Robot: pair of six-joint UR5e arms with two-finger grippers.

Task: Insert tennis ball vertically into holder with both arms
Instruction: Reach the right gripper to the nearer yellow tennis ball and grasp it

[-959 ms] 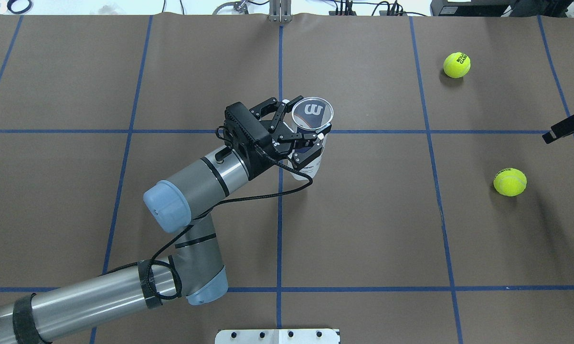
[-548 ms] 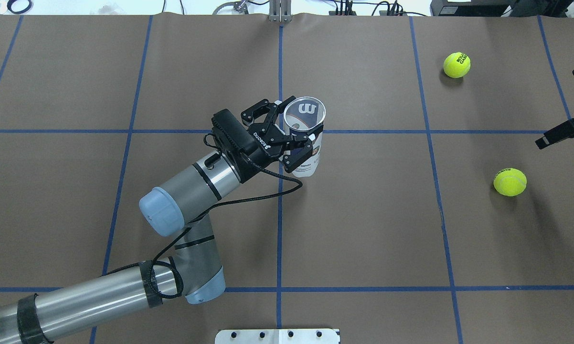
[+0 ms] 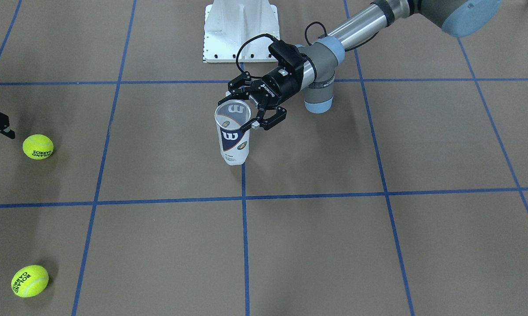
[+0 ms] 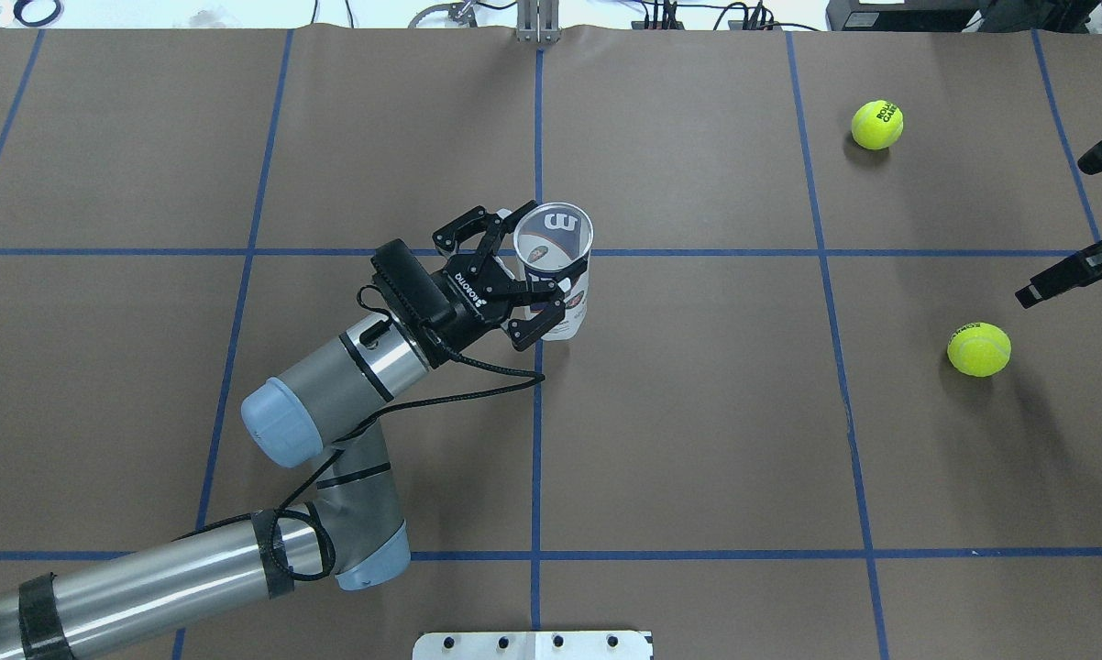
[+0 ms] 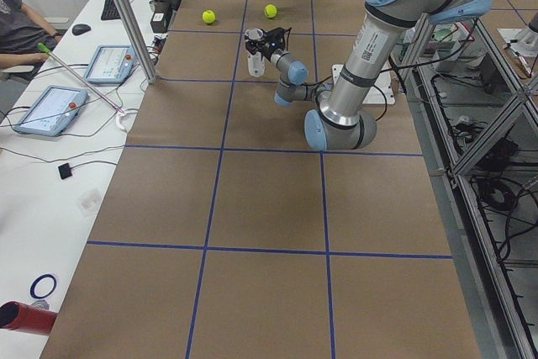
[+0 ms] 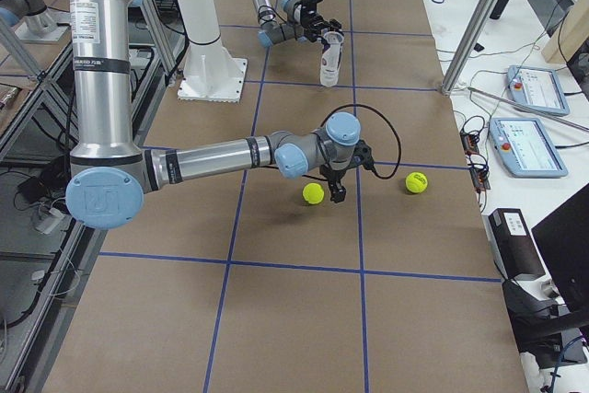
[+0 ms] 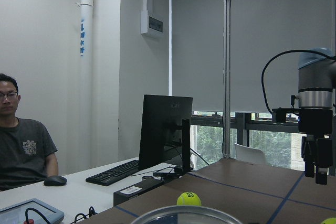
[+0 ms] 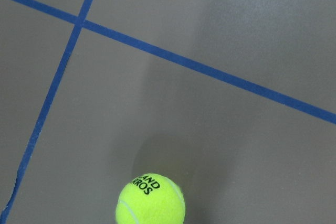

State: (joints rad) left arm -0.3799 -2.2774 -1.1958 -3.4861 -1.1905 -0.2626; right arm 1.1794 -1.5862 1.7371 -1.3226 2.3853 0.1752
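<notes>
The yellow tennis ball (image 3: 38, 147) will fall deep into the holder when I let go of it there, because the open silvery rim (image 3: 233, 115) looks a little wider than the ball.
The holder (image 4: 556, 240), a clear can with a white-and-navy W label, stands upright near the table's middle with its open silvery rim up. It also shows in the front view (image 3: 232, 138). My left gripper (image 4: 533, 268) is shut on the holder just below the rim, coming in from the side (image 3: 240, 110). One yellow tennis ball (image 4: 979, 349) lies at the right. My right gripper (image 6: 337, 187) hangs pointing down, just above and beside that ball, with its fingers (image 4: 1063, 274) spread and empty. The right wrist view shows the ball (image 8: 150, 201) at its bottom edge.
A second tennis ball (image 4: 877, 125) lies at the far right of the table. The white pedestal base (image 3: 240, 30) stands at the robot's edge. Blue tape lines grid the brown table cover. Operators' desks with tablets (image 5: 50, 108) lie beyond the far edge.
My left arm has carried the upright holder toward the robot's left and slightly nearer the robot. My right gripper has moved further into the overhead view, toward the near ball.
</notes>
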